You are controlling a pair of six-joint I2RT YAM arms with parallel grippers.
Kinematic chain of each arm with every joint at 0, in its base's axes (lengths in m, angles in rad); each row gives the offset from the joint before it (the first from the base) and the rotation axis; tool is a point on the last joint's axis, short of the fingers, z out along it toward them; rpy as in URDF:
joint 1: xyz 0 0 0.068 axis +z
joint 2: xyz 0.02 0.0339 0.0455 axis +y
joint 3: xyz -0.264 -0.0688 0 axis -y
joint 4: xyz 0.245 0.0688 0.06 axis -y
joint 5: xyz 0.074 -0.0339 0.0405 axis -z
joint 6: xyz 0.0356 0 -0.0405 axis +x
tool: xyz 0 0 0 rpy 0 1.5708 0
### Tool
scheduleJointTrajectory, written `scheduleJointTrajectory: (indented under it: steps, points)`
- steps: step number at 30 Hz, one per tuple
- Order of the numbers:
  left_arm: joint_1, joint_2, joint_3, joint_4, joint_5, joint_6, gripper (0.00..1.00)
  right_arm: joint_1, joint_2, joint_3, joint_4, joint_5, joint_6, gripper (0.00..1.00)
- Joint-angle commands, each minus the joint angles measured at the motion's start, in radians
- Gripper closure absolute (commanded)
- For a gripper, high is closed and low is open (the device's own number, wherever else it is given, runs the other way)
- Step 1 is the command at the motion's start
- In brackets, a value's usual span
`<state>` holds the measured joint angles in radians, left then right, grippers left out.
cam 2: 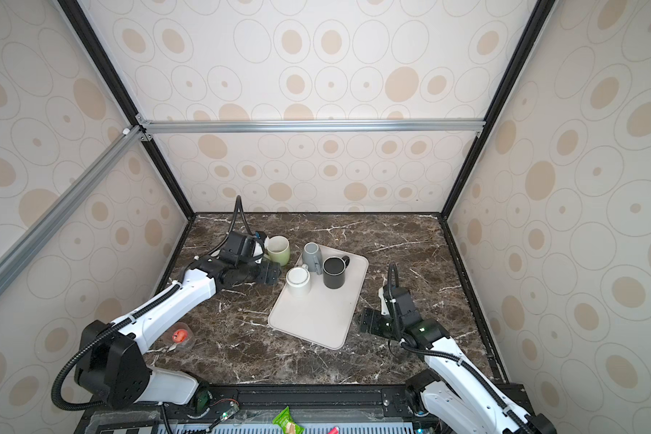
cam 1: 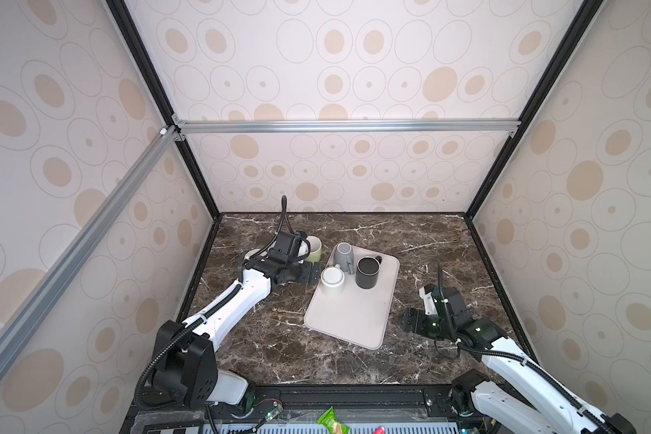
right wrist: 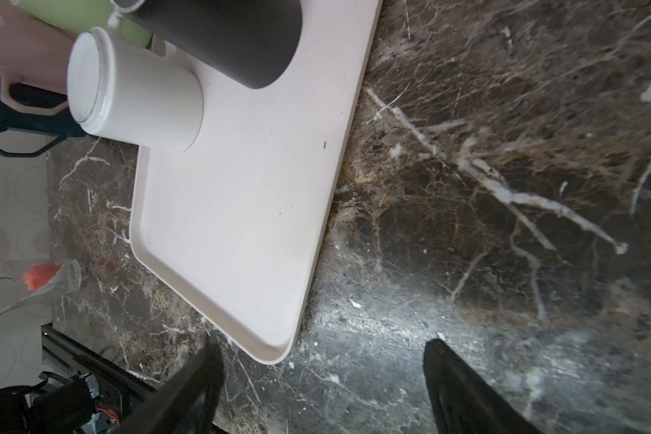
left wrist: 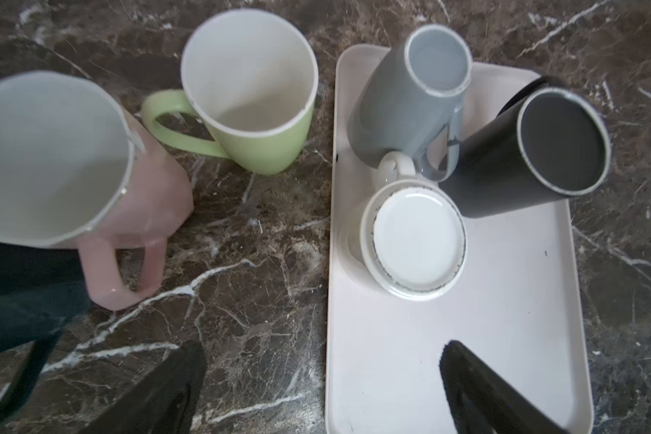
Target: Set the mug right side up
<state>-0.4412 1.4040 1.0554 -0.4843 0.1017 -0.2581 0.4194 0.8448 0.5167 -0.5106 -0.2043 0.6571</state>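
The pale tray (cam 1: 350, 315) is lying crooked. My left gripper and right gripper should straighten it by its edges (cam 1: 389, 300) before my right gripper picks up the white mug.
On the pale tray (cam 1: 354, 315) (left wrist: 466, 338), a white mug (cam 1: 332, 280) (left wrist: 416, 244) and a grey mug (cam 1: 343, 253) (left wrist: 403, 112) stand upside down, bases up. Beside them is a black mug (cam 1: 368, 272) (left wrist: 523, 158); I cannot tell which way up it is. My left gripper (cam 1: 311, 272) (left wrist: 322, 351) is open and empty, just left of the white mug and straddling the tray's edge. A green mug (cam 1: 314, 250) (left wrist: 256, 105) and a pink mug (left wrist: 72, 169) stand upright on the marble. My right gripper (cam 1: 406, 319) (right wrist: 324, 347) is open over bare marble by the tray's near right corner.
A clear plastic cup (cam 2: 179, 336) with something orange inside sits near the left arm's base. A green snack packet (cam 1: 331, 421) lies on the front rail. Patterned walls close in the marble table (cam 1: 429, 263) on three sides.
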Motion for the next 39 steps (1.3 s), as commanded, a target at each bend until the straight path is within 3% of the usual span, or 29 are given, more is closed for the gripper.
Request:
scheduleJointTrajectory:
  steps: [1, 8, 14, 21, 25, 28, 33, 35, 39]
  points:
    - [-0.012, -0.074, -0.045, 0.051, 0.027, -0.021, 0.02, -0.002, 0.044, 0.028, -0.001, 0.024, 0.026, 0.15]
    - [-0.019, -0.219, -0.275, 0.225, 0.073, -0.154, 0.02, -0.002, 0.191, 0.065, 0.089, -0.014, 0.035, 0.23]
    - [-0.042, -0.242, -0.39, 0.314, 0.076, -0.222, 0.04, 0.002, 0.32, 0.119, 0.154, -0.068, 0.018, 0.27]
    - [-0.049, -0.219, -0.501, 0.434, 0.04, -0.273, 0.18, 0.005, 0.476, 0.195, 0.155, -0.023, -0.001, 0.36]
    - [-0.054, -0.171, -0.524, 0.478, 0.041, -0.28, 0.2, 0.006, 0.523, 0.201, 0.168, -0.022, 0.006, 0.37]
    - [-0.059, -0.149, -0.508, 0.467, 0.043, -0.268, 0.29, 0.007, 0.54, 0.195, 0.172, -0.003, 0.005, 0.38]
    - [-0.061, -0.139, -0.528, 0.505, 0.008, -0.267, 0.3, 0.009, 0.579, 0.188, 0.206, 0.023, -0.003, 0.43]
    - [-0.063, -0.106, -0.522, 0.517, 0.029, -0.257, 0.36, 0.009, 0.606, 0.18, 0.242, -0.006, 0.002, 0.45]
    - [-0.072, -0.034, -0.508, 0.535, 0.047, -0.246, 0.45, 0.009, 0.67, 0.205, 0.254, -0.016, -0.006, 0.59]
